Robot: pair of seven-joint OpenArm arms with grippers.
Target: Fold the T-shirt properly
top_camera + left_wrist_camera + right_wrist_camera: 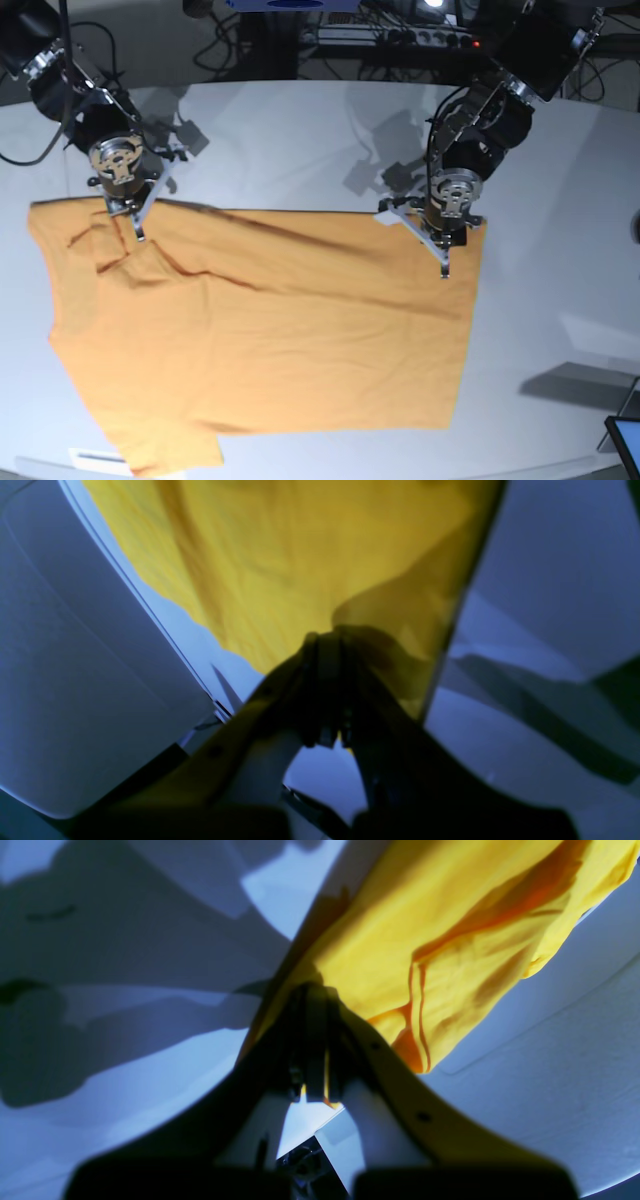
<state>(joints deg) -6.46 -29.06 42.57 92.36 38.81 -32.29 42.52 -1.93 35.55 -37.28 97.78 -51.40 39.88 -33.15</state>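
Observation:
The T-shirt's lower sleeve point(168, 452) is at the front edge of the table, so next my left gripper should push down farther in from the T-shirt's near corner and help pull the T-shirt back.
The orange-yellow T-shirt point(270, 330) lies spread on the white table point(300, 140); no lettering shows. My right gripper point(137, 232), at the left of the base view, is shut on the shirt's far left edge near a sleeve. In the right wrist view the cloth point(450, 930) lies under the shut fingers of that gripper point(312, 990). My left gripper point(444, 268), at the right of the base view, is shut on the shirt's far right corner. In the left wrist view the cloth point(280, 555) hangs from that gripper point(327, 640).
Cables and a power strip point(420, 35) lie behind the table. A screen corner point(625, 440) pokes in at the bottom right. A white label point(100, 458) sits at the table's front left edge beside the shirt's lower sleeve point(170, 450).

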